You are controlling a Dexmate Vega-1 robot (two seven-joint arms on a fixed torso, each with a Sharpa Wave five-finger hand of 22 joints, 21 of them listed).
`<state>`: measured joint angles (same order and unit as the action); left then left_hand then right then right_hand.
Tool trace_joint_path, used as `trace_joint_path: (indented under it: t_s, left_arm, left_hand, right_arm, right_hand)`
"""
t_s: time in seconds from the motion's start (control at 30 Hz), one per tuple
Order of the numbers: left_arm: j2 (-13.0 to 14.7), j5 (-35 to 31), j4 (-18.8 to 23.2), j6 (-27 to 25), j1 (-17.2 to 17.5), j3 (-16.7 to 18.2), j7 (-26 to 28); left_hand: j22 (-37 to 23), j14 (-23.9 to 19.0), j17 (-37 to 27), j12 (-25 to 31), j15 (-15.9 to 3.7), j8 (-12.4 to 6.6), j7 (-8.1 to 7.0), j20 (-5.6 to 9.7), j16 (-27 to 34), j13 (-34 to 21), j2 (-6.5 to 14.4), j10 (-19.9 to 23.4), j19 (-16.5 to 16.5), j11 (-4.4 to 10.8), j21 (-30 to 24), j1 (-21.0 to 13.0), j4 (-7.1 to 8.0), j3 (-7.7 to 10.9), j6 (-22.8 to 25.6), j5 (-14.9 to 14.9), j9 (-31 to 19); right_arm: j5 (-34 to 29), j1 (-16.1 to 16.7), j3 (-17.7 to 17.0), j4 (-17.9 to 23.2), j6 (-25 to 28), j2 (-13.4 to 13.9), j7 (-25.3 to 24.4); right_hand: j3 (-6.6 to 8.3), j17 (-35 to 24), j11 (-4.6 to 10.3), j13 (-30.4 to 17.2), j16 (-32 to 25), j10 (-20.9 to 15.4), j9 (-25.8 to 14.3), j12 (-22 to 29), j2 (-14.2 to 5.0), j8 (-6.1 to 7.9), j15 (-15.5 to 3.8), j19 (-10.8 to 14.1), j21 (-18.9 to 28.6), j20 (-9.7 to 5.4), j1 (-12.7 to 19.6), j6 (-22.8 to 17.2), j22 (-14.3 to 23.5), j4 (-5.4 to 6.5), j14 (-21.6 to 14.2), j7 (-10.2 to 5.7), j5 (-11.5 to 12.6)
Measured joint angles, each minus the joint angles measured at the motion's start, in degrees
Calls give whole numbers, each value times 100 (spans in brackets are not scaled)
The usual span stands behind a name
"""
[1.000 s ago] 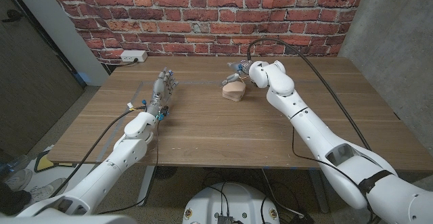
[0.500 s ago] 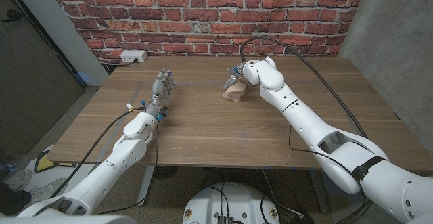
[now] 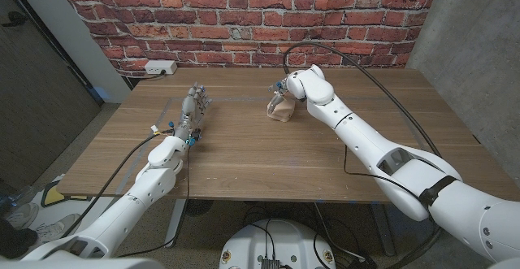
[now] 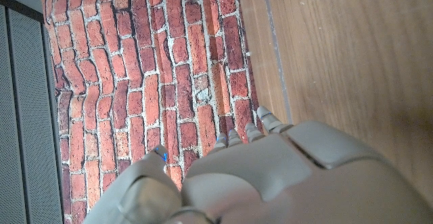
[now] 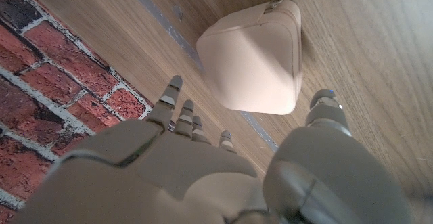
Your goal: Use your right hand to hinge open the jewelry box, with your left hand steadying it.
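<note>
The side of the jewelry box has a seam (image 5: pixel 298 56) along it, so when I open the box, its lid (image 5: pixel 252 67) will swing wide and stay attached to the box's base.
A small pale pink jewelry box (image 3: pixel 282 111) lies closed on the wooden table (image 3: pixel 268 155), a little behind its middle. In the right wrist view the box (image 5: pixel 254 58) shows its lid shut and a small metal clasp at one corner. My right hand (image 3: pixel 282 89) hovers just behind and above the box with its fingers (image 5: pixel 170 95) spread and nothing in them; whether it touches the box I cannot tell. My left hand (image 3: pixel 194 106) stands upright well to the left of the box, fingers straight, holding nothing. In the left wrist view the left hand (image 4: pixel 264 176) faces the brick wall.
A brick wall (image 3: pixel 244 17) runs along the table's far edge, with a white socket strip (image 3: pixel 160 68) at its foot. A thin tape line (image 3: pixel 236 98) crosses the table behind the box. A grey concrete wall (image 3: pixel 479 41) stands at the right.
My right arm has swung left and its hand has come closer over the back of the box. The box and my left hand have stayed where they were.
</note>
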<state>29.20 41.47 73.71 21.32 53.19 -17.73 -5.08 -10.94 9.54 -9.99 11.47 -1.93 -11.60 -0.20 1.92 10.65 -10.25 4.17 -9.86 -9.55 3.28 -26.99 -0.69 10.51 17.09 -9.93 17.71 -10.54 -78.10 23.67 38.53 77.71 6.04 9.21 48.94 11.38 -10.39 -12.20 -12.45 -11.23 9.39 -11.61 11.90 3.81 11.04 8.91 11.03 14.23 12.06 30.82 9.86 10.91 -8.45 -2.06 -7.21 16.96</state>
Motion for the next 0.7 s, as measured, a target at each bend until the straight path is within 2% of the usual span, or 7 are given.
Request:
trace_joint_path:
  t_s: [0.07, 0.37, 0.47, 0.53, 0.7]
  left_arm:
    - [-2, 4, -4, 0, 0, 2, -2]
    - [-16, 28, -25, 7, -2, 15, -10]
    - [-22, 32, -34, 11, -2, 19, -12]
    - [-30, 35, -49, 16, -4, 21, -14]
    - [-43, 40, -78, 29, -19, 23, -25]
  left_hand:
    - [0, 0, 0, 0, 0, 0, 0, 0, 0, 0, 0, 0, 0, 0, 0, 0, 0, 0, 0, 0, 0]
    - [0, 0, 0, 0, 0, 0, 0, 0, 0, 0, 0, 0, 0, 0, 0, 0, 0, 0, 0, 30, 0]
    - [0, 21, 0, 0, 21, 0, 0, 0, 0, 0, 0, 0, 0, 0, 0, 0, 0, 0, 0, 30, 0]
    - [0, 21, 0, 0, 21, 0, 0, 0, 0, 0, 0, 0, 0, 0, 0, 0, 0, 0, 0, 30, 0]
    - [0, 21, 0, 0, 21, 0, 0, 0, 0, 0, 0, 0, 0, 0, 0, 0, 0, 0, 0, 30, 0]
  right_arm:
    - [-5, -41, 46, -44, -1, -7, 27]
    - [-55, -243, 281, -284, -23, -73, 189]
    - [-55, -316, 371, -374, -23, -101, 189]
    - [-140, -360, 428, -441, -46, -121, 355]
    - [-194, -463, 554, -581, -48, -163, 427]
  right_hand:
    - [0, 0, -7, 0, 0, 33, 0, 0, 10, -27, 0, 44, 9, 0, 10, -3, 0, 0, 0, -83, 0]
    - [-15, 0, -7, 0, 22, 33, 1, -25, 51, -28, -1, 115, 9, 30, 99, -11, 0, 16, -1, -90, 0]
    - [-15, -1, -7, 0, 22, 33, 1, -24, 30, -27, -1, 164, 9, 22, 121, -11, 0, 16, -1, -90, 0]
    - [-15, -1, -7, 0, 22, 33, 1, -24, 21, -27, 21, 168, 9, 18, 175, -11, 0, 16, -23, -90, -1]
    - [-4, -1, -7, 1, 22, 33, 1, -24, -101, 23, 51, 248, 9, 22, 297, 11, 1, 4, -53, -68, -1]
